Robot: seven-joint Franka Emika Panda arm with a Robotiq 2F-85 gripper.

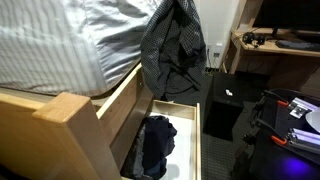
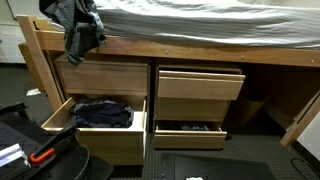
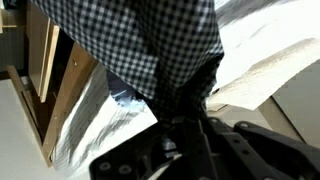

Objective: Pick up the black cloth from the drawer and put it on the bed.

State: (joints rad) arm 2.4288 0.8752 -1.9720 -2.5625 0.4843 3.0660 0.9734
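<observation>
The black cloth's lower end point(image 2: 78, 52) is hanging below the bed's wooden rail, so my gripper needs to pull the cloth back and lift it before it lays the cloth on the bed.
The black-and-white checked dark cloth point(image 1: 172, 45) hangs bunched over the edge of the bed point(image 1: 60, 40), above the open drawer point(image 1: 198, 140). In an exterior view it sits at the mattress's corner point(image 2: 80, 25). In the wrist view the cloth point(image 3: 150, 40) fills the top of the frame, and my gripper point(image 3: 185, 120) is shut on its upper folds. My gripper is out of frame, above the cloth, in both exterior views. The open drawer point(image 2: 60, 112) still holds dark clothes point(image 2: 100, 112), which also show from above in an exterior view point(image 1: 158, 145).
A lower drawer point(image 2: 190, 128) on the other column stands slightly open. A black cabinet point(image 1: 228, 105) and a desk point(image 1: 280, 45) stand beside the bed. Equipment with orange-handled tools point(image 2: 40, 155) lies on a raised black stand near the drawer.
</observation>
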